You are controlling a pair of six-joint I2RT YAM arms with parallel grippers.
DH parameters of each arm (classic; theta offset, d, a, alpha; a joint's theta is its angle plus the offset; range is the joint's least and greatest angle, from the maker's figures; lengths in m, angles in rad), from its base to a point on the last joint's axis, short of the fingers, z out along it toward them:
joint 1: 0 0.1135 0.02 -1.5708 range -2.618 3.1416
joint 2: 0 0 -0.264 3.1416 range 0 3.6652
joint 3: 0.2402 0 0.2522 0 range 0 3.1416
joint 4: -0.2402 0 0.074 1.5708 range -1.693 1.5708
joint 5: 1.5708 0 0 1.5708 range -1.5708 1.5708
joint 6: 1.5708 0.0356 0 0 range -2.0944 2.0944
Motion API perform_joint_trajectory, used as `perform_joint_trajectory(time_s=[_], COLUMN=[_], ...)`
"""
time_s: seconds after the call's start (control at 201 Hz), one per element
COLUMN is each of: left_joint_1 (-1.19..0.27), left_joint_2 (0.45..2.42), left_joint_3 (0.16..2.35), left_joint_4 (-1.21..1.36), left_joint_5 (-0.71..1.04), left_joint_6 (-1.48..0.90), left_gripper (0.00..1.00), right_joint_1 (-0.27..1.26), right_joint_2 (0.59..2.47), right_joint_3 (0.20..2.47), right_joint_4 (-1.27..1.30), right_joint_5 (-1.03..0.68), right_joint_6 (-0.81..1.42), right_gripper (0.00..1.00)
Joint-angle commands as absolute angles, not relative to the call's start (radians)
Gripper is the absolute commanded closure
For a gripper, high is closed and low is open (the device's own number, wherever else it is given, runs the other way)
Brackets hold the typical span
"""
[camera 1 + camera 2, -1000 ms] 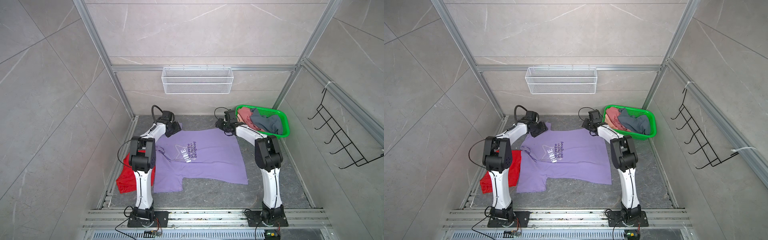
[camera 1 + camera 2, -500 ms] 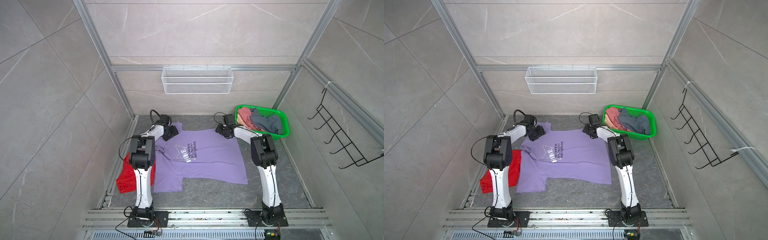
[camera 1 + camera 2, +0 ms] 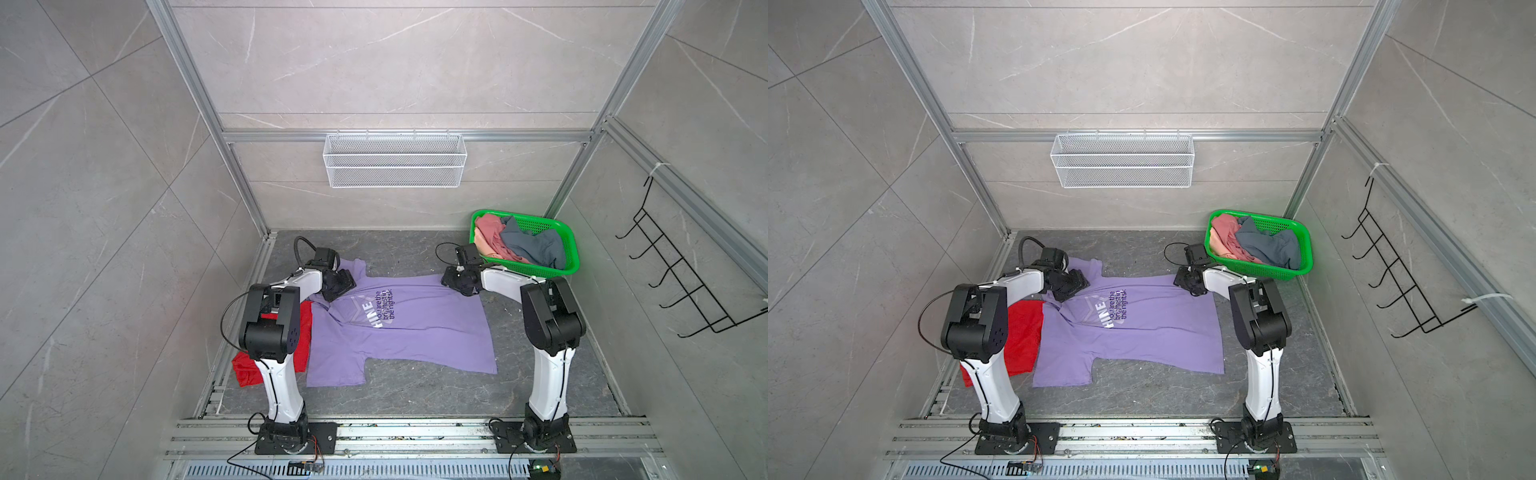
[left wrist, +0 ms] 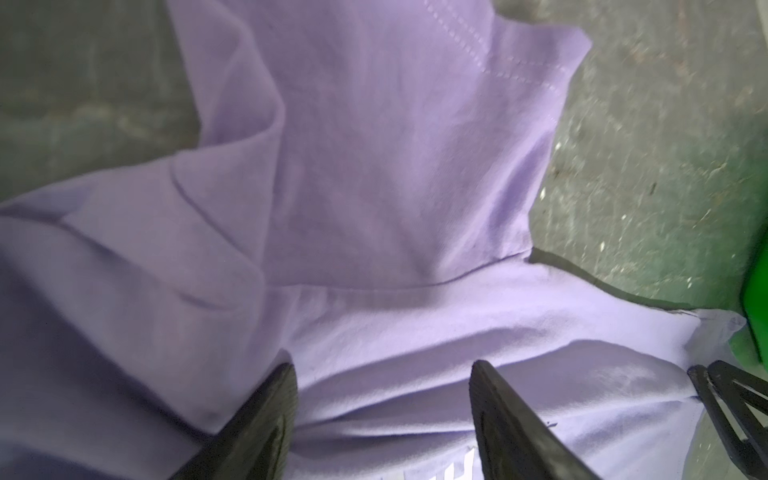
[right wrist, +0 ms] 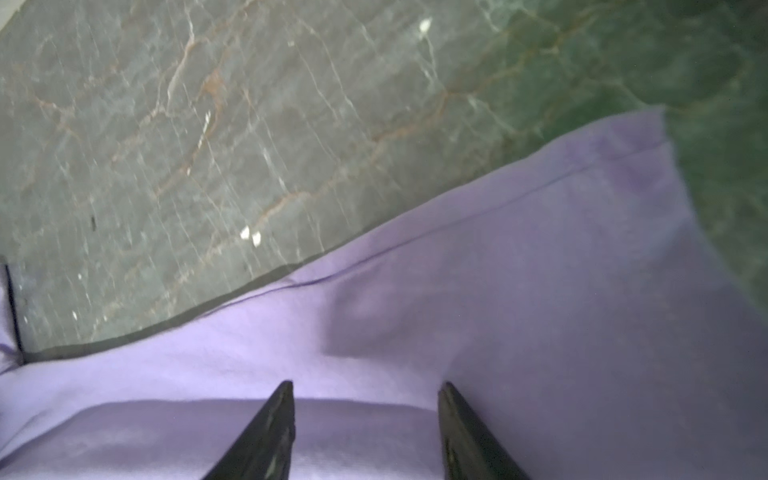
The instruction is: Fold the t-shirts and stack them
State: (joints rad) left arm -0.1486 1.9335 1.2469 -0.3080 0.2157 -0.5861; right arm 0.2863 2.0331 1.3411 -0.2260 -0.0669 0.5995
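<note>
The print (image 3: 384,308) lies near the t-shirt's far edge. I expect the lavender t-shirt's far side (image 3: 408,281) to hide some lettering once I fold it over.
A lavender t-shirt (image 3: 415,332) (image 3: 1142,328) with white star print lies spread on the dark floor, in both top views. My left gripper (image 3: 347,281) (image 3: 1080,281) is low over its far-left shoulder by the sleeve. Its jaws stand open (image 4: 382,368), with rumpled lavender cloth between the tips. My right gripper (image 3: 448,281) (image 3: 1180,279) is at the shirt's far-right corner, open (image 5: 365,386) over cloth near the hem. A red t-shirt (image 3: 306,328) (image 3: 1023,332) lies at the left, partly hidden by my left arm. Pink (image 3: 490,232) and grey-blue (image 3: 536,247) t-shirts fill the basket.
The green mesh basket (image 3: 569,249) (image 3: 1304,245) stands at the back right, just behind my right gripper. A white wire basket (image 3: 395,160) hangs on the back wall. A black hook rack (image 3: 681,282) is on the right wall. Aluminium rails (image 3: 374,432) run along the front.
Both grippers have come down and a little nearer, onto the far edge of the lavender t-shirt. The shirt's far edge has been dragged a little nearer, rumpling the cloth.
</note>
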Motion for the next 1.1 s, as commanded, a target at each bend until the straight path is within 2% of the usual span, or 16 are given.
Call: perform_joint_trajectory(time_s=[0.0, 0.204, 0.632, 0.757, 1.09], left_joint_1=[-0.146, -0.143, -0.118, -0.117, -0.097], left_joint_2=[1.846, 1.874, 2.266, 2.392, 2.55], left_joint_3=[1.277, 1.492, 2.031, 2.174, 2.323], left_joint_4=[-0.384, -0.512, -0.74, -0.784, -0.777], left_joint_5=[0.218, 0.122, -0.056, -0.083, -0.091], left_joint_6=[-0.518, -0.41, -0.316, -0.305, -0.333], left_gripper=[0.3, 0.3, 0.31, 0.3, 0.31], right_joint_1=[0.281, 0.277, 0.275, 0.275, 0.268], right_joint_2=[1.957, 1.913, 2.142, 2.176, 2.238], right_joint_3=[1.324, 1.368, 1.696, 1.728, 1.785], right_joint_4=[-0.219, -0.194, -0.36, -0.369, -0.406], right_joint_5=[-0.044, 0.032, 0.188, 0.236, 0.281], right_joint_6=[0.542, 0.53, 0.552, 0.55, 0.524], right_gripper=[0.42, 0.39, 0.27, 0.24, 0.22])
